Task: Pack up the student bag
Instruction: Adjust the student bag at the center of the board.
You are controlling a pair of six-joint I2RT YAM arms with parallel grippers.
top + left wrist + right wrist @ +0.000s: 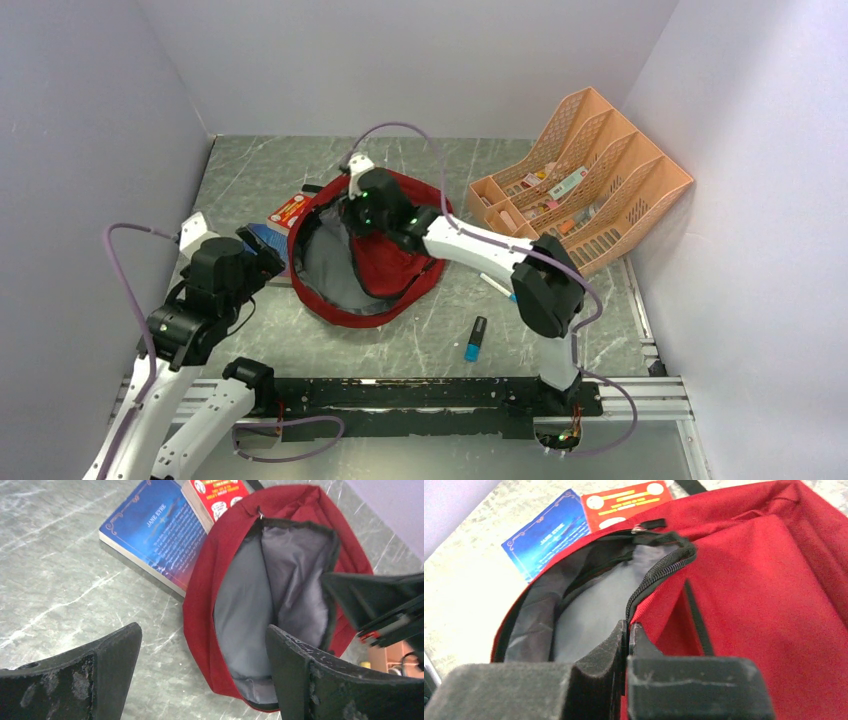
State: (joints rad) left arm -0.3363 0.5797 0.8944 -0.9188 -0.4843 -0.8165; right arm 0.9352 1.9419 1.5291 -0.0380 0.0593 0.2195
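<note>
The robot's right gripper is holding the flap's zippered edge over the grey lining, so it should go on pulling that edge toward the bag's far rim until the bag's opening is wide open.
The student bag lies flat mid-table, dark red, its mouth unzipped and the grey lining showing. My right gripper is shut on the bag's zippered flap edge, at the far side of the opening. My left gripper hangs open above the table at the bag's left rim, with nothing between its fingers. A blue book and a red book lie on the table against the bag's far left side.
A peach mesh desk organiser with small items stands at the back right. A black and blue marker and a white pen lie right of the bag. Grey walls close in on the left, the back and the right.
</note>
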